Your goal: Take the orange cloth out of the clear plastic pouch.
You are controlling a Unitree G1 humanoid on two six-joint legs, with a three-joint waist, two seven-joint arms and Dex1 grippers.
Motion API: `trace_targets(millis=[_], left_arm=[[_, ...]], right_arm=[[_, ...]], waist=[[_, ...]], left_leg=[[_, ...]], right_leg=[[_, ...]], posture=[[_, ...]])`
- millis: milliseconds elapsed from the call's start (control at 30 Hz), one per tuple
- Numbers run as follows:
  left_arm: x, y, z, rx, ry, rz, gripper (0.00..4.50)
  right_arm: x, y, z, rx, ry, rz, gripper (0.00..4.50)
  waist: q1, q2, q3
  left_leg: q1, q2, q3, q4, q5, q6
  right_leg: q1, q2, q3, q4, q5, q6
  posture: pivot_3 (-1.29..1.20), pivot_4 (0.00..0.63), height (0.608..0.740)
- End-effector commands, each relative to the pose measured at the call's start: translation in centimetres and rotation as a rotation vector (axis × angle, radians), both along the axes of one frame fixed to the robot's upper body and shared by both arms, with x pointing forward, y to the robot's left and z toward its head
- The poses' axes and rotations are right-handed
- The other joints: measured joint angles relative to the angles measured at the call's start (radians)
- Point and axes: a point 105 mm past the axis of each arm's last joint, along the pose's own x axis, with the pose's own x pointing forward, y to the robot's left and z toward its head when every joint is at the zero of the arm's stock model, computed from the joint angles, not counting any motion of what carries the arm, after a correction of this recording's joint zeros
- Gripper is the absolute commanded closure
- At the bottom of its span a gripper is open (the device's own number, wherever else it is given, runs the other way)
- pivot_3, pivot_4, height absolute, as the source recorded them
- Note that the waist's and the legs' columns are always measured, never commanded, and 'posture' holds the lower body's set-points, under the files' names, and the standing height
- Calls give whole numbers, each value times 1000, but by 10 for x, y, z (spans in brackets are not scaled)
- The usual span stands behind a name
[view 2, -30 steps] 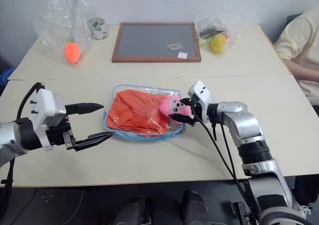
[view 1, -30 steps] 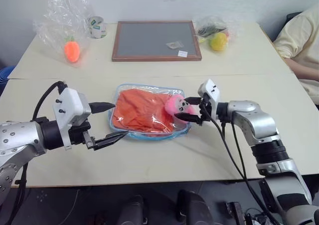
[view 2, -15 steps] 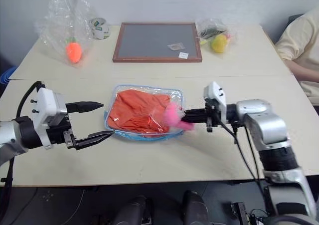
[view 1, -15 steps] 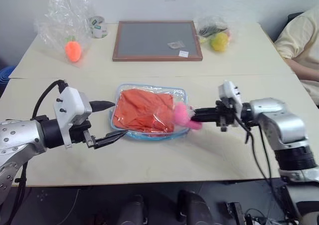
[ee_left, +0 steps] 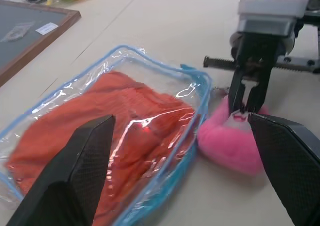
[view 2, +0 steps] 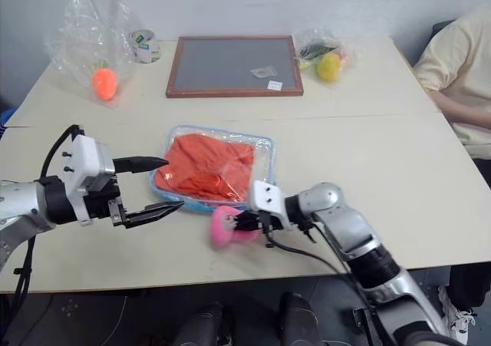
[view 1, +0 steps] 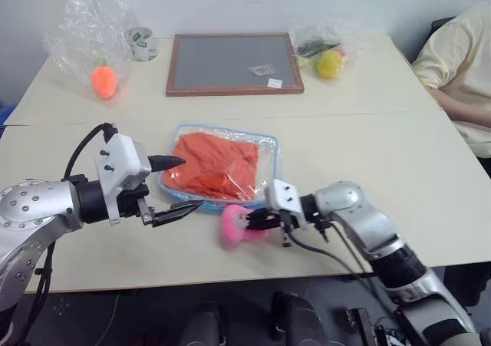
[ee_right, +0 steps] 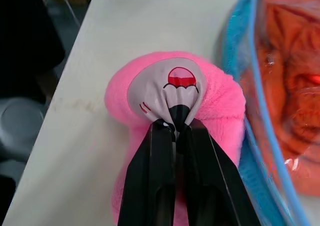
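Note:
I see a metal clip between the pink plush [view 1: 235,225] and the pouch's blue trim, so the plush will drag the zipper open when I pull.
The clear plastic pouch [view 1: 270,148] with blue trim lies flat mid-table, and the orange cloth [view 1: 211,163] is inside it. My left gripper [view 1: 187,183] hovers open at the pouch's left edge, one finger over the pouch and one in front of it. My right gripper [view 1: 248,222] is shut on a pink plush toy [view 1: 232,228], which rests on the table just in front of the pouch's near edge. In the right wrist view the fingers [ee_right: 160,186] pinch the toy's face [ee_right: 172,88], with the pouch [ee_right: 240,50] beside it.
A wood-framed grey board [view 1: 234,62] lies at the back. A crinkled bag with an orange carrot toy [view 1: 103,80] and a tape roll [view 1: 141,41] sit back left. A bag with a yellow toy [view 1: 329,63] is back right. A person's sleeve [view 1: 460,62] is at the right.
My right gripper shut on the pink plush toy and drew it off the pouch, down to the table near the front edge. The left gripper moved a little to the right, toward the pouch, and stayed open.

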Motion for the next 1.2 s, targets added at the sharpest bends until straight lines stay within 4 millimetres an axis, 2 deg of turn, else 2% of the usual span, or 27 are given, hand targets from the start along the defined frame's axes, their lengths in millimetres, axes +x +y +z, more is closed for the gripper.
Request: trace_targets(millis=[33,100,233,333,533,700,767,833,967,1000,1067,1200], left_arm=[[-1,-2,6,6,-38,-10,51],[-1,-2,5,5,-34,-12,51],[-2,-7,0,0,-19,-31,51],[-5,-19,-10,1,8,-83,51],[-5,-39,-31,51,74,-220,51],[-2,-58,-54,172,85,-364,51],[0,-61,-68,249,79,-412,51],[2,-61,-79,304,79,-445,51],[12,-62,-89,340,73,-462,51],[14,-62,-88,335,67,-458,230],[16,-62,-87,320,62,-450,629],[15,-58,-88,314,65,-441,1841]], right_arm=[[-3,-4,1,-1,62,-17,3852],[-11,-9,2,-1,108,10,3341],[-23,-22,8,-13,139,48,1934],[-25,-30,24,12,101,51,886],[-32,-39,58,99,102,68,886],[-3,-57,74,25,-86,-26,886],[18,-64,66,-81,-248,-43,886],[29,-66,58,-150,-333,-28,886],[47,-57,40,-227,-445,27,886],[50,-55,38,-236,-463,35,855],[55,-51,38,-228,-484,45,1263],[59,-47,41,-202,-497,46,2518]], waist=[[1,0,0],[3,0,0],[10,0,0],[9,0,0],[10,0,0],[11,0,0],[10,0,0],[7,0,0],[4,0,0],[4,0,0],[5,0,0],[8,0,0]], left_leg=[[0,0,0,0,0,0],[0,0,0,0,0,0],[0,0,0,0,0,0],[0,0,0,0,0,1],[0,0,1,0,0,1],[0,-2,2,0,0,1],[0,-5,4,0,-1,1],[0,-5,7,0,-1,1],[0,-5,8,-1,0,1],[-1,-5,9,-1,0,1],[-1,-4,8,0,0,1],[-1,1,7,1,0,1]], right_leg=[[0,0,0,0,0,0],[0,0,0,0,0,0],[0,0,0,0,0,0],[0,0,0,0,0,0],[0,0,0,0,0,0],[0,0,1,0,1,-1],[-1,1,1,0,1,-1],[-2,1,1,-1,1,-1],[-2,1,1,-1,1,0],[-2,1,1,-1,1,-1],[-2,1,1,-1,1,0],[-2,1,1,0,1,0]], posture=[[0,150,740],[0,150,740],[0,150,740],[0,150,740],[0,150,740],[0,150,740],[0,150,740],[0,150,740],[0,150,740],[0,150,740],[0,150,740],[0,150,740]])
